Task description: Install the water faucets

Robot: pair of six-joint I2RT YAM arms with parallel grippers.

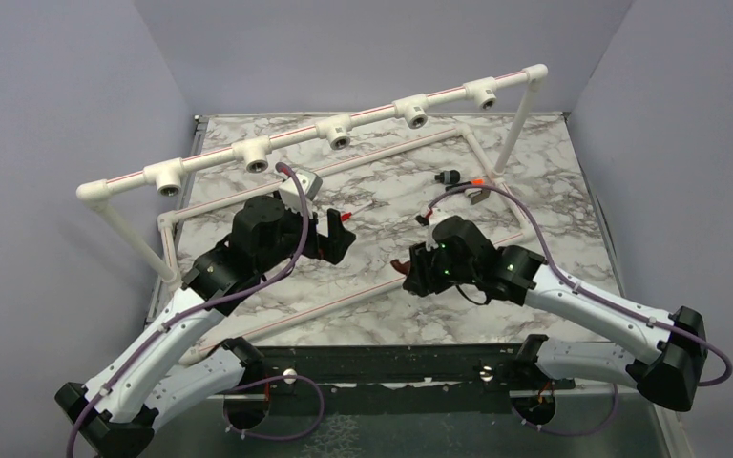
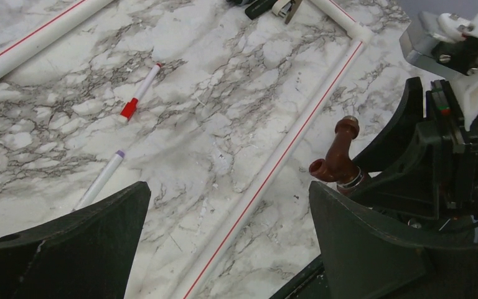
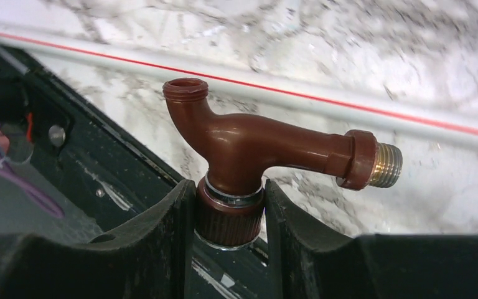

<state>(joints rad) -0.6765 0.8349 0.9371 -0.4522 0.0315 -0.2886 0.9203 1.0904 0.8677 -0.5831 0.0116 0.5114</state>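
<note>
My left gripper should keep going toward the faucet and close on the faucet's threaded end (image 3: pixel 386 165), because that end is free and my right gripper is on the ribbed knob (image 3: pixel 230 215).
My right gripper (image 3: pixel 230 218) is shut on the ribbed knob of a reddish-brown faucet (image 3: pixel 249 146). Its bent spout points up-left and its threaded metal end (image 3: pixel 387 165) points right. From above, that gripper (image 1: pixel 410 272) holds the faucet (image 1: pixel 399 266) low over the marble near the table's middle. My left gripper (image 1: pixel 342 236) is open and empty, a short way left of it. In the left wrist view the faucet (image 2: pixel 339 159) shows just beyond the right finger (image 2: pixel 373 249), not between the jaws. The raised white pipe (image 1: pixel 296 143) carries several tee fittings (image 1: pixel 341 131) with open sockets.
A white pipe with a red stripe (image 2: pixel 274 168) lies on the marble under my left gripper (image 2: pixel 224 243). A red-tipped white stick (image 2: pixel 138 93) and a purple-tipped one (image 2: pixel 103 177) lie to its left. A small black part (image 1: pixel 450 177) and a metal bracket (image 1: pixel 478 196) lie at the back right.
</note>
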